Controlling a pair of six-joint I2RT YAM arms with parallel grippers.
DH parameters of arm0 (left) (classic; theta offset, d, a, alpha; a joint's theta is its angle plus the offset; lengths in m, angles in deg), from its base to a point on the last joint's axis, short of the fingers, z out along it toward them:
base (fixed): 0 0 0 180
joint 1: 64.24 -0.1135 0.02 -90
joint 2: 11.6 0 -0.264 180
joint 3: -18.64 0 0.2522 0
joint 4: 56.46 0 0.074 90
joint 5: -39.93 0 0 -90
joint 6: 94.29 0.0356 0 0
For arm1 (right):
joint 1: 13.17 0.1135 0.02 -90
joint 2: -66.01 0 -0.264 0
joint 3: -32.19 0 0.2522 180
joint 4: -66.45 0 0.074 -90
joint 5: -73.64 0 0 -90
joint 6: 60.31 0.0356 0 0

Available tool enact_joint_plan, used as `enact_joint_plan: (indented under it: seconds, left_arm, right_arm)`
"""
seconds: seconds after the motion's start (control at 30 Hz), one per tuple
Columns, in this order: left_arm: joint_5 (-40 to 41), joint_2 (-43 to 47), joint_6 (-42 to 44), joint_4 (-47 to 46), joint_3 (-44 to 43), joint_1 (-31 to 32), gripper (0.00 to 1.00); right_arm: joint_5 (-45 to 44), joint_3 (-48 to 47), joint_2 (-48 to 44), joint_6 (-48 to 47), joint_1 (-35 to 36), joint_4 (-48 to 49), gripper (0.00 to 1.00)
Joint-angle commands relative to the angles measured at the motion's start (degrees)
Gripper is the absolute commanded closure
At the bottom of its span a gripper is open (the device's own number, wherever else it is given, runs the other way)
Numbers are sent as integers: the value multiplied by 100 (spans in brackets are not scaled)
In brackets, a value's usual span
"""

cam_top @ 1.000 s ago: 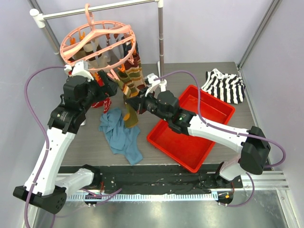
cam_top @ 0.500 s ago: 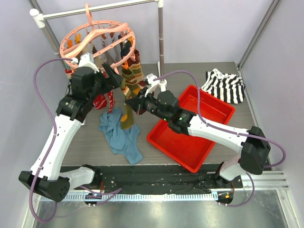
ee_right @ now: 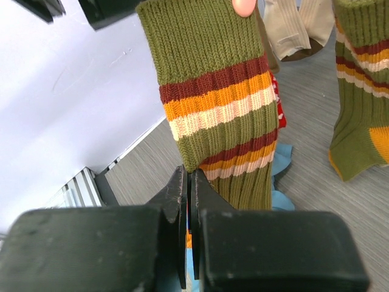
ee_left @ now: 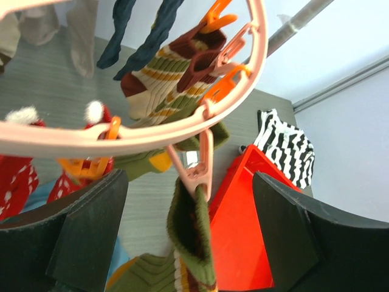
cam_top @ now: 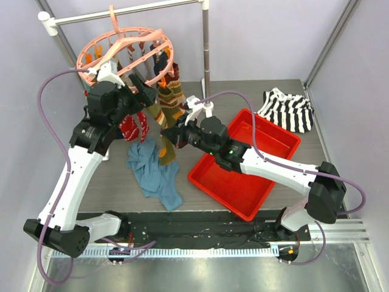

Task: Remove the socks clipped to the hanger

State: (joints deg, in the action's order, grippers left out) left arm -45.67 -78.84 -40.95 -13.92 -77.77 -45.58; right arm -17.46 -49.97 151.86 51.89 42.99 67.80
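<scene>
I should move my left gripper to the clip's handles (ee_left: 205, 147) and squeeze them, because the pink clip pinches the olive sock's cuff (ee_left: 193, 213) between my left gripper's open fingers.
The pink ring hanger (cam_top: 124, 52) hangs from the rail with several socks clipped to it. An olive sock with orange and maroon stripes (ee_right: 213, 91) hangs from a pink clip (ee_left: 197, 170). My right gripper (ee_right: 189, 175) is shut on that sock's lower edge; in the top view the right gripper (cam_top: 172, 135) sits left of the tray. My left gripper (ee_left: 191, 237) stands open just under the ring, its fingers either side of the clip and the sock's cuff (ee_left: 188, 234), not touching them. In the top view the left gripper (cam_top: 141, 91) is at the ring's near rim. A red-white sock (cam_top: 130, 128) hangs beside it.
A red tray (cam_top: 243, 164) lies right of centre. A blue cloth (cam_top: 152, 173) lies crumpled under the hanger. A black-and-white striped garment (cam_top: 289, 109) lies at the back right. The grey rail (cam_top: 121, 12) and its upright pole (cam_top: 206, 55) stand behind the hanger.
My left arm has risen and swung right, bringing its open gripper up to the hanger's near rim around the clip. The hanger has tilted a little. The right gripper keeps its hold.
</scene>
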Motion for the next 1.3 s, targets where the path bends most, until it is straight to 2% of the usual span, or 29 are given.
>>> enact_joint_plan:
  seconds: [0.0, 0.4, 0.57, 0.67, 0.7, 0.73, 0.83, 1.07, 1.2, 1.27]
  left_arm:
    - [-98, -157, 142, -399, -208, 6, 14]
    - [17, -562, 265, -434, -251, 7, 37]
    - [17, -641, 335, -355, -392, 7, 50]
    - [52, -685, 423, -197, -515, -2, 47]
    - [78, -676, 449, -101, -585, 6, 36]
    - [130, -711, 476, -4, -638, 7, 31]
    - [333, -738, 573, 303, -857, 7, 23]
    - [614, -737, 634, 699, -1068, 7, 25]
    - [798, -948, 660, 1094, -1463, 7, 34]
    - [921, -992, 669, 1183, -1526, 7, 35]
  right_arm:
    - [40, -94, -226, -84, 53, 176, 99]
    - [260, -112, -235, -110, 62, 62, 99]
    - [233, -86, -261, -172, 70, -8, 99]
    - [181, -86, -270, -224, 62, -26, 99]
    - [172, -77, -279, -233, 62, -35, 99]
    - [146, -77, -279, -259, 70, -35, 99]
    - [137, -103, -270, -286, 70, -44, 99]
    - [137, -130, -217, -277, 62, -61, 99]
    - [137, -182, -173, -277, 70, -79, 99]
    - [154, -217, -147, -286, 70, -114, 99]
